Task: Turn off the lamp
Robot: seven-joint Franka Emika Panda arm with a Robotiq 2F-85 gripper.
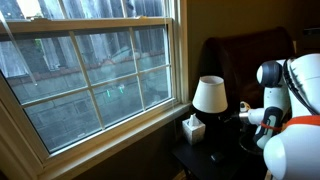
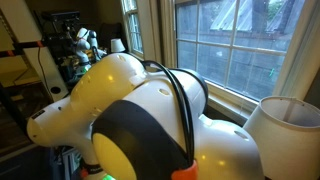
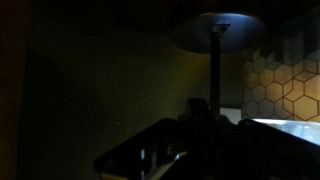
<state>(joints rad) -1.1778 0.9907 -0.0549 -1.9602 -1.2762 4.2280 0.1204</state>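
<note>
I go on moving my gripper back until its fingers are clear of the lamp before I open it, because the lamp's stem and base (image 3: 215, 62) are dark under the white shade (image 1: 210, 95).
A table lamp with a white shade (image 1: 209, 95) stands on a small dark table (image 1: 200, 158) by the window. Its shade also shows at the lower right in an exterior view (image 2: 285, 130). My gripper (image 1: 243, 113) is right beside the lamp, at the height of its stem, just below the shade's edge. The wrist view is very dark. It looks down at the lamp's round base (image 3: 218, 30) and the thin stem (image 3: 216, 70). My fingers (image 3: 190, 150) are black shapes at the bottom, and the gap between them is unreadable.
A white tissue box (image 1: 192, 128) stands next to the lamp base. A large window (image 1: 90, 70) runs along the wall. A dark chair back (image 1: 250, 55) is behind the lamp. My arm's white body (image 2: 150, 120) fills an exterior view. A hexagon-patterned surface (image 3: 285, 85) lies to the right.
</note>
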